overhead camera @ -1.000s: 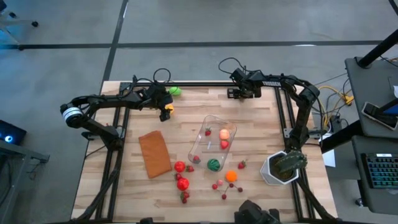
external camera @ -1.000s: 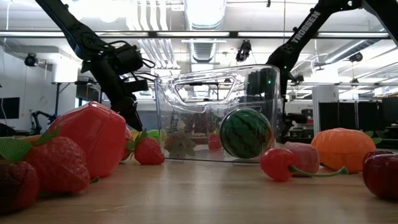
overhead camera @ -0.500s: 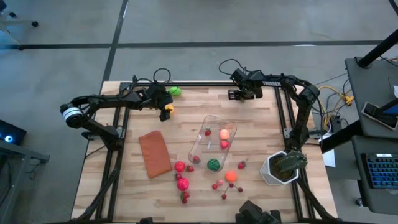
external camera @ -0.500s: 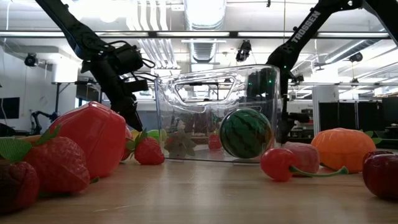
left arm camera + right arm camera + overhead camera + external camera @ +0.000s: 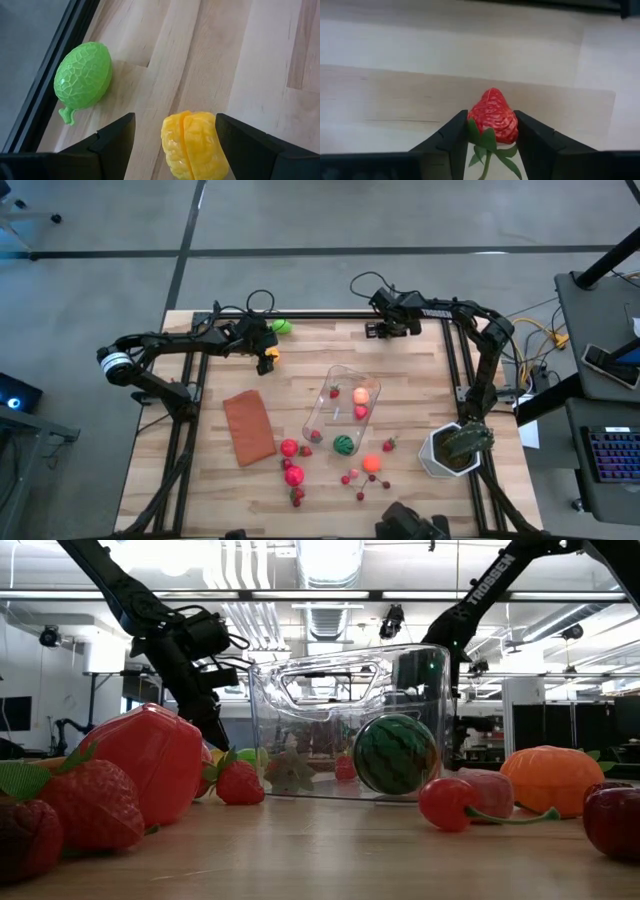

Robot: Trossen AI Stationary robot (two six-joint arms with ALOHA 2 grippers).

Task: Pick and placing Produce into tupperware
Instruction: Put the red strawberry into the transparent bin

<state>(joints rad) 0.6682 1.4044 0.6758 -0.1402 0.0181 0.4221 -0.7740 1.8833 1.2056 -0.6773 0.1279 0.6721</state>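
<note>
The strawberry point(image 5: 493, 117) is between both fingers, and there is free bottom inside the open tupperware point(image 5: 338, 414). My right gripper goes on toward that free bottom before it lets go of the strawberry there.
The clear tupperware point(image 5: 345, 408) lies mid-table with a few red and orange produce pieces inside. More produce lies at its near end: a green watermelon ball point(image 5: 343, 444), red pieces point(image 5: 292, 470) and an orange one point(image 5: 371, 463). My left gripper point(image 5: 175, 120) is open at the far left, its fingers standing on either side of a yellow fruit point(image 5: 192, 145). A green melon point(image 5: 82, 75) rests on the table beside it. My right gripper point(image 5: 491, 114) is at the table's far edge point(image 5: 383, 330), shut on a red strawberry point(image 5: 492, 117). My right gripper pinches the strawberry by its two sides point(image 5: 507, 125), between the two fingers. The fruit's tip points away from the wrist and its green leaves point(image 5: 487, 142) point back toward it. It is lifted off the table.
A flat brown-orange rectangle point(image 5: 248, 427) lies left of the tupperware. A white pot with a green plant point(image 5: 452, 450) stands at the near right corner. Black frame rails run along the table's edges. Bare wood shows between the two arms at the far side.
My right arm has risen a little at the far edge, still shut on the strawberry. The left arm and the produce on the table have stayed where they were.
</note>
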